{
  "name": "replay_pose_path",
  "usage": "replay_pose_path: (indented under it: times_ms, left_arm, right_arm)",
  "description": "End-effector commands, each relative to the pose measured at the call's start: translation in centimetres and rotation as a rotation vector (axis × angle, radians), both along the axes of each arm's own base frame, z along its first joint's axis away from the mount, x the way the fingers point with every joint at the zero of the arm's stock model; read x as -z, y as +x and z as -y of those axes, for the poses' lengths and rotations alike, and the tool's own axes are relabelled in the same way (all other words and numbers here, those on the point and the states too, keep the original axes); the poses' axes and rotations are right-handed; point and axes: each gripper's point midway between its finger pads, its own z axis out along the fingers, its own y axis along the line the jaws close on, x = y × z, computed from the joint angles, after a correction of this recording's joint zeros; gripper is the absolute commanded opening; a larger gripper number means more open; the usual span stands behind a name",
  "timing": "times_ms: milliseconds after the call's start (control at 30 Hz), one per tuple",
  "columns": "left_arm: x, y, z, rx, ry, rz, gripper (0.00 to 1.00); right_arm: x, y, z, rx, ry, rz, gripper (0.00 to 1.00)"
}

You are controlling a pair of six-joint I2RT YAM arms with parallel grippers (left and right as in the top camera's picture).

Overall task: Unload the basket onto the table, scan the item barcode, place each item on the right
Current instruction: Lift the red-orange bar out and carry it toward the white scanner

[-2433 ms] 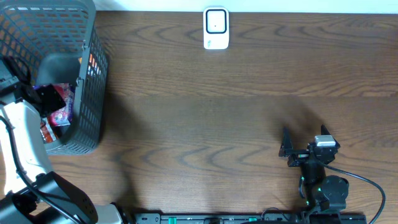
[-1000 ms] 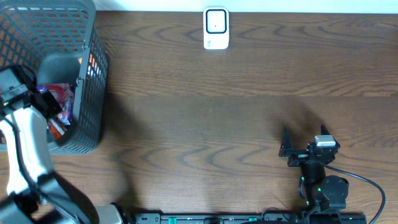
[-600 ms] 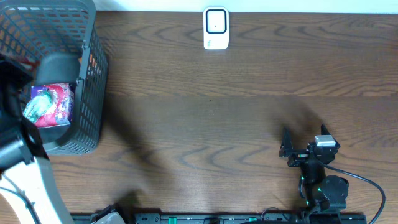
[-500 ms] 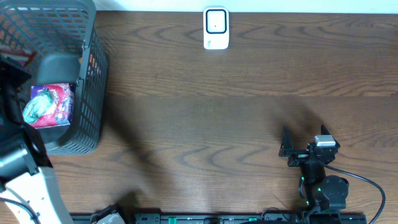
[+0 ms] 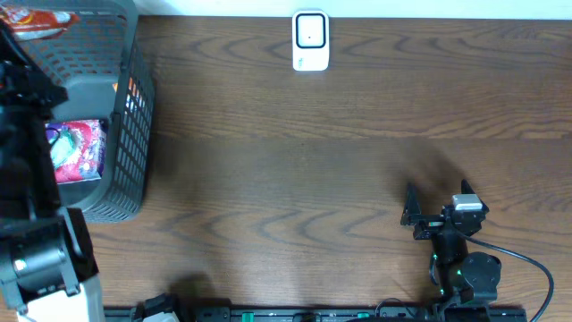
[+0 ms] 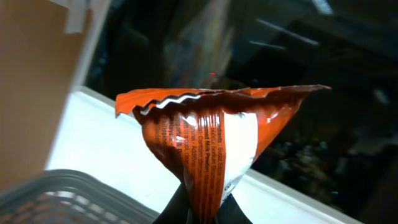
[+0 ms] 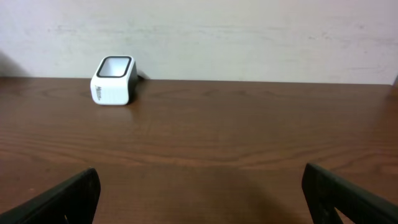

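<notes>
The orange snack packet (image 5: 37, 22) is pinched above the grey basket, with clear wood before the white scanner (image 5: 335, 125), so my left gripper should go on moving there and release it.
An orange snack packet (image 6: 214, 140) with a white panel and small print hangs pinched at its lower end in my left gripper (image 6: 203, 210), which is shut on it. In the overhead view the packet (image 5: 36, 18) shows at the far top left, above the grey mesh basket (image 5: 134, 107). I can make out no barcode. The white scanner (image 5: 310, 40) stands at the table's back edge and appears upper left in the right wrist view (image 7: 114, 81). My right gripper (image 7: 202, 199) stands open over bare wood, low at the front right (image 5: 413, 207).
A red and pink packet (image 5: 79, 150) lies in the basket. The left arm's black body (image 5: 27, 179) covers the basket's left side. A pale wall (image 7: 249, 37) runs behind the table's far edge.
My left arm has risen out of the basket with the orange packet, carrying it to the top left of the overhead view. The right arm has not moved.
</notes>
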Motion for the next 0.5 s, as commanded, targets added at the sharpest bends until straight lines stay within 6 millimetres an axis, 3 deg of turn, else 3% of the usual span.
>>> replay_pose_path:
  times_ms: [0, 233, 467]
  left_arm:
    - [-0.6, 0.3, 3.5, 0.135, -0.021, 0.011, 0.07]
    - [0.3, 1.0, 12.6, 0.427, -0.016, -0.024, 0.07]
    - [2.1, 0.7, 19.4, 0.635, -0.018, -0.095, 0.07]
  right_arm:
    - [0.1, 0.0, 0.0, 0.001, -0.011, 0.000, 0.99]
    - [0.1, 0.0, 0.0, 0.001, -0.011, 0.000, 0.99]
    - [0.1, 0.0, 0.0, 0.001, -0.011, 0.000, 0.99]
